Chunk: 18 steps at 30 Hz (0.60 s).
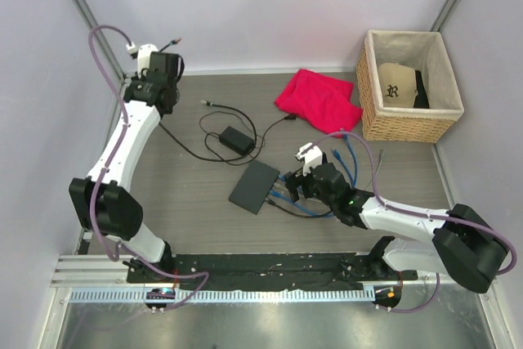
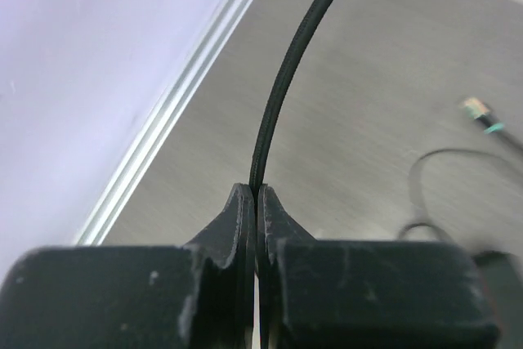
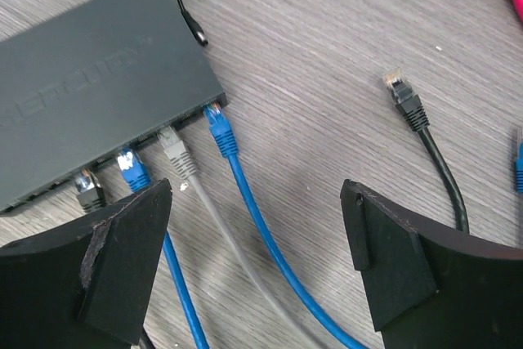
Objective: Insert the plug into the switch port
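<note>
My left gripper should bring the black cord [image 2: 282, 79] across to my right gripper, because it is holding the cord by the wall, far from the switch's ports [image 1: 272, 188].
The switch [image 1: 255, 186] lies flat mid-table, a dark box [image 3: 90, 79] with several cables in the ports along its edge. A blue plug [image 3: 217, 127] has its tip at the end port; how deep it sits I cannot tell. Close to that port edge my right gripper [image 3: 257, 230] hangs open over the blue and grey cables, holding nothing. To its right a loose black plug [image 3: 404, 97] lies on the table. At the far left, by the wall, my left gripper [image 2: 257, 192] is shut on a thin black cord [image 2: 282, 79].
A black power brick [image 1: 237, 140] with looped cords lies behind the switch. A small connector [image 2: 480, 112] rests on the table. A red cloth [image 1: 319, 100] and a wicker basket [image 1: 369, 104] holding a cap stand at the back right.
</note>
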Each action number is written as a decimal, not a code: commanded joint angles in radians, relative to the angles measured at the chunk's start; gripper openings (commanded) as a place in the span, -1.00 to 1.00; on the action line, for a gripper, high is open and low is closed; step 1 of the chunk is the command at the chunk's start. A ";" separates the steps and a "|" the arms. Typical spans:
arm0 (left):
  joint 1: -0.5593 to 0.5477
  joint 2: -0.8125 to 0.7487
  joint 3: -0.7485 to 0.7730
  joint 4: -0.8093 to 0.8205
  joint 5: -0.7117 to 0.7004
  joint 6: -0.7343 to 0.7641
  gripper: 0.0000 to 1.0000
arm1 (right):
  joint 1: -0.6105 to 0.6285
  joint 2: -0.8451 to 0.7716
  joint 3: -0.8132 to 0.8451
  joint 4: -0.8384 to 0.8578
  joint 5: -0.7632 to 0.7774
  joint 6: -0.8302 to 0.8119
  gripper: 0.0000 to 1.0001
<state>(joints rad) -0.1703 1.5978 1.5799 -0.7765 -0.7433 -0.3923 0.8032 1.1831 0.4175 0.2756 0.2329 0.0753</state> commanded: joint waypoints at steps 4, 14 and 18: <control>-0.100 -0.055 0.397 -0.104 -0.107 0.052 -1.00 | -0.001 -0.109 0.024 -0.002 -0.003 0.067 0.84; -0.150 -0.244 0.481 -0.061 -0.171 0.125 -1.00 | -0.002 -0.247 0.018 -0.095 -0.024 0.135 0.84; -0.163 -0.354 0.286 -0.111 -0.066 0.066 -1.00 | -0.002 -0.270 0.010 -0.099 -0.053 0.170 0.84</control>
<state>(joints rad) -0.3210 1.3159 1.9984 -0.8650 -0.8642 -0.2867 0.8032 0.9466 0.4171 0.1825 0.2115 0.1917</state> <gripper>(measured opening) 0.018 0.922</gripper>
